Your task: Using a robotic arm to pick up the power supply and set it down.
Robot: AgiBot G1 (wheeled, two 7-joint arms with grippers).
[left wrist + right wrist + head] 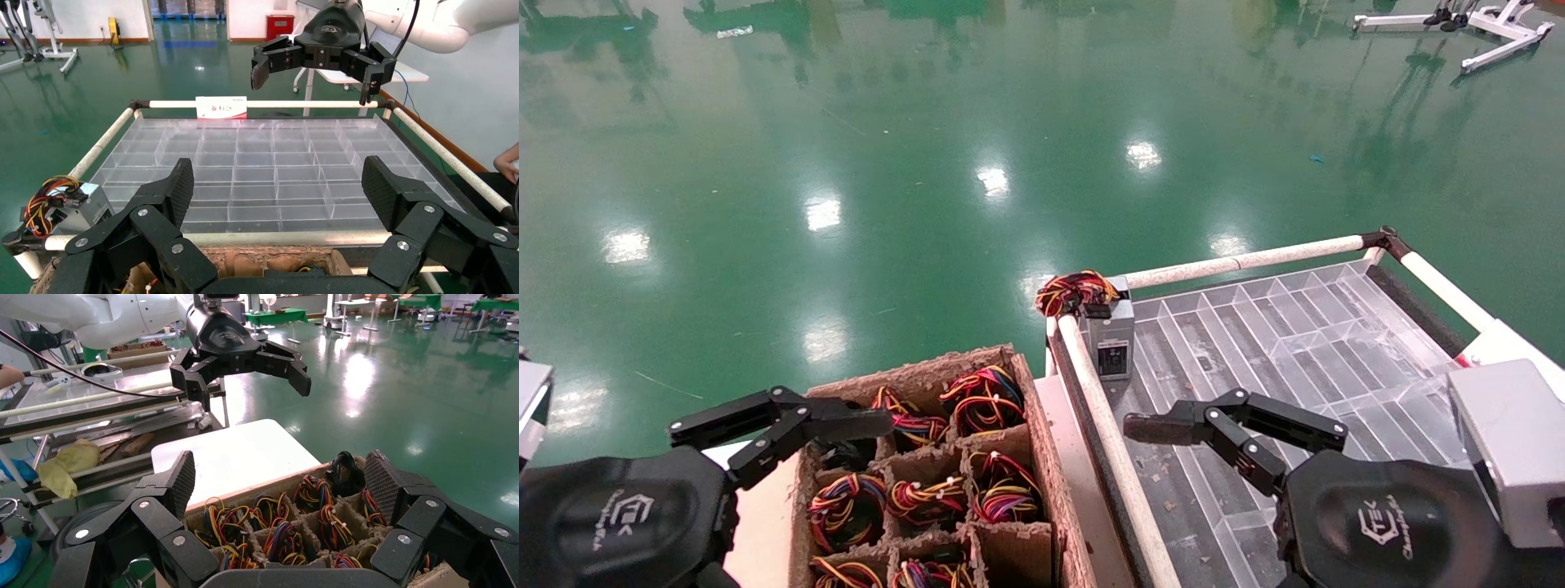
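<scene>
The grey power supply has similar wires (1075, 293) on top, so a hidden power supply should hang below when the robot lifts the wire bundle (984, 400) from the crate's far corner.
The power supply (1111, 336), a small grey metal box with a black socket panel, stands upright on the far left corner of the clear divided tray (1324, 327). Its coiled red, yellow and black wires (1075, 291) hang over the corner rail. It also shows in the left wrist view (79, 205). My left gripper (278, 190) hovers open and empty over the brown cardboard crate (1042, 425), with one of its fingers (858, 423) above the crate's far cells. My right gripper (278, 484) hangs open and empty over the tray's near part, short of the power supply.
The crate's cells (287, 530) hold several more wire bundles. White pipe rails (1111, 457) frame the tray cart. A white tabletop (235, 456) lies under the crate. A red-and-white label (221, 108) sits on the right rail. Green floor surrounds everything.
</scene>
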